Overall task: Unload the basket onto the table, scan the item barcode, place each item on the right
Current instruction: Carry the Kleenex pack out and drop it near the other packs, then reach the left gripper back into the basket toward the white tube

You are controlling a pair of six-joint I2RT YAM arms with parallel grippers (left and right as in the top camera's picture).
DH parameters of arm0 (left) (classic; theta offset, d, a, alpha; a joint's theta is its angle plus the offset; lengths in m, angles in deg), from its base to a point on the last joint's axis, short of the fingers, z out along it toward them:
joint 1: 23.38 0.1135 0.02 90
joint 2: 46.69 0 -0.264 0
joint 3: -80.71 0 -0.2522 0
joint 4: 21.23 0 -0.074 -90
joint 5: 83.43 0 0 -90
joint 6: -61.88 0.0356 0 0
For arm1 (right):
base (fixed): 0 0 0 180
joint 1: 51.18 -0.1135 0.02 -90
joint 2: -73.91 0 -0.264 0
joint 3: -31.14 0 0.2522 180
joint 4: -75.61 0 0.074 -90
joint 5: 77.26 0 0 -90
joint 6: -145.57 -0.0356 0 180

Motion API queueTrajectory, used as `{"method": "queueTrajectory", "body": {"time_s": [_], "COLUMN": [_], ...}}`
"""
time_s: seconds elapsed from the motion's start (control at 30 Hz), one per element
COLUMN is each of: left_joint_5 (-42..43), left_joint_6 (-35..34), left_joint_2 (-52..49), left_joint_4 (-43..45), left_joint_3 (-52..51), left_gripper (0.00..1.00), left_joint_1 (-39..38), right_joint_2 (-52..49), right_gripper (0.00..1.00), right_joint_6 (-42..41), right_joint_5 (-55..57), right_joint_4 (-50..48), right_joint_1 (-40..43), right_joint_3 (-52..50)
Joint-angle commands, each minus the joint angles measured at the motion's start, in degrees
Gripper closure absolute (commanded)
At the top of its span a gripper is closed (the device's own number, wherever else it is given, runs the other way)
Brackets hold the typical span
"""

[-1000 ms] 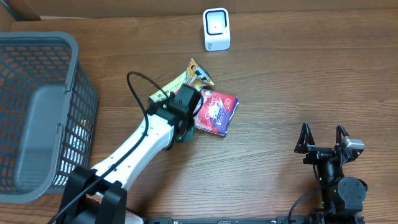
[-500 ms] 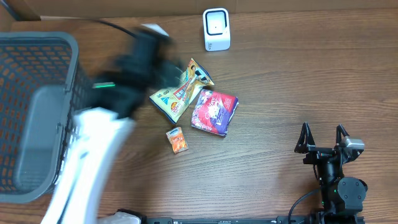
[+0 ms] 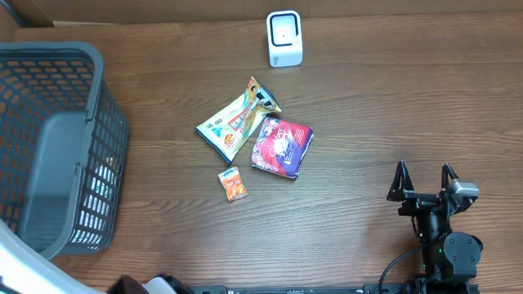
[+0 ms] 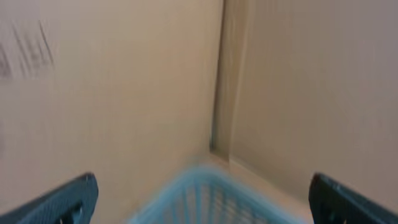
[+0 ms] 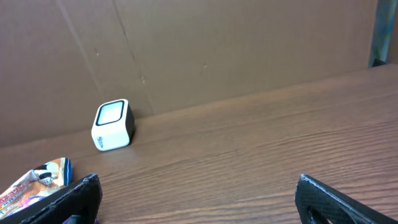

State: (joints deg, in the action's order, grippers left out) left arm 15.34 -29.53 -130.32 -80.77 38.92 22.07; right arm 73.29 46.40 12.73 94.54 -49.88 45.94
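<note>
My left gripper is pointing at the cardboard side above the basket's rim, but a white item lies [image 3: 102,180] behind the basket's mesh, so next I tilt my left gripper down into the basket [image 3: 64,171].
Three items lie mid-table in the overhead view: a yellow snack packet [image 3: 237,120], a purple packet [image 3: 282,147] and a small orange packet [image 3: 234,184]. The white scanner [image 3: 284,38] [image 5: 113,124] stands at the back by the cardboard wall. My left gripper [image 4: 202,186] is open and holds nothing; its blurred view looks over the basket [image 4: 211,199] at the wall. It is out of the overhead view. My right gripper [image 3: 425,184] [image 5: 198,183] rests open at the front right, empty, facing the scanner. The yellow packet [image 5: 37,180] shows at its left edge.
A large grey mesh basket [image 3: 49,147] fills the left side of the table. A cardboard wall [image 5: 217,50] runs along the back. A white sliver of the left arm [image 3: 6,245] shows at the lower left corner.
The left gripper has opened and swung fast from beside the purple packet to the left, out of the overhead view. The small orange packet now lies uncovered. The right arm has not moved.
</note>
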Motion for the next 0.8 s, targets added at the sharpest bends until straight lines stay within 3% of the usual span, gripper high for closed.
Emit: {"method": "queueTrajectory", "body": {"time_s": [0.0,0.1,0.37,0.6,0.77], "left_joint_5": [3.4,-2.1,-16.4,-19.3,-18.3], "left_joint_6": [1.0,1.0,1.7,4.8,6.3], "left_joint_2": [-1.6,-3.1,-1.7,6.0,6.4], "left_joint_4": [6.3,9.6,5.6,13.2,10.1], "left_joint_3": [0.3,0.3,-7.7,-30.2,-34.6], "left_gripper": [0.0,0.0,0.0,0.0,0.0], "left_joint_1": [0.8,-0.1,-2.5,-3.1,-2.6], "right_joint_2": [0.5,0.5,0.5,0.5,0.5], "right_gripper": [0.0,0.0,0.0,0.0,0.0], "right_joint_6": [0.2,0.2,0.2,0.2,0.2], "right_joint_5": [-0.1,-0.1,-0.1,-0.1,-0.1], "right_joint_4": [-0.3,-0.3,-0.3,-0.3,-0.3], "right_joint_1": [-0.3,-0.3,-0.3,-0.3,-0.3], "right_joint_3": [-0.6,-0.6,-0.6,-0.6,-0.6]}}
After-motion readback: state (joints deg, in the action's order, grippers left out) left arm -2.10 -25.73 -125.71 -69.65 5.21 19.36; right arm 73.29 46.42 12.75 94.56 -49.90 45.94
